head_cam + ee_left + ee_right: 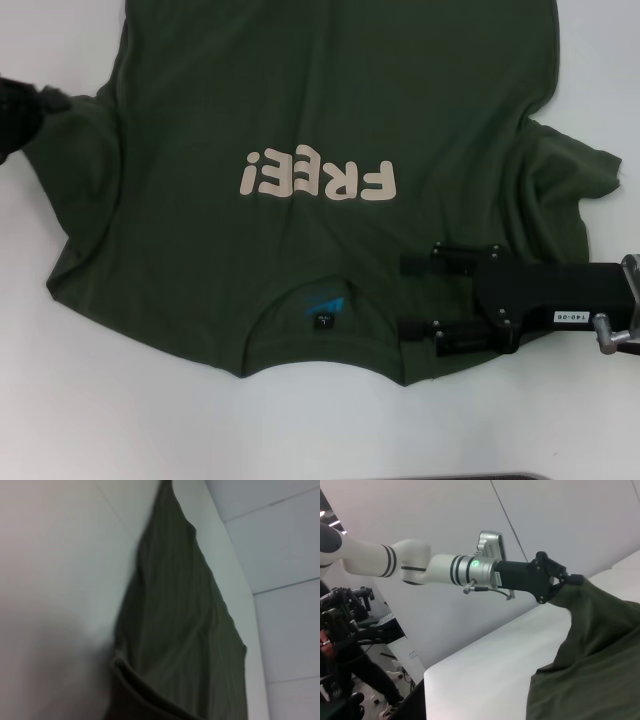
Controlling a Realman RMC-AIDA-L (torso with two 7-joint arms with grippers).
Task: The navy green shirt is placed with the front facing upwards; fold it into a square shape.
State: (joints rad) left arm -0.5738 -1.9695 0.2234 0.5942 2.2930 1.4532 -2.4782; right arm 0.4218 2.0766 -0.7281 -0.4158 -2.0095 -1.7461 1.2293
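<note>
The shirt's chest lies flat while my left gripper holds up the sleeve's end (82, 108), so I keep folding the sleeve inward until it nears the cream letters (250, 174).
The navy green shirt (300, 120) lies front up on the white table (100, 400), with the cream letters "FREE!" (317, 179) across the chest and a blue label (325, 305) in the neck, which points toward me. My left gripper (55, 103) is at the far left, shut on the shirt's sleeve. The right wrist view shows that left gripper (566, 581) holding the sleeve raised off the table. My right gripper (403, 296) hovers open over the shoulder beside the collar, well above the flat cloth. The left wrist view shows shirt fabric (180, 630) hanging close.
The edge (500, 476) of a dark object shows at the bottom of the head view. Bare white table lies left and right of the shirt. Past the table's near side, a person and equipment (345, 630) stand on the floor.
</note>
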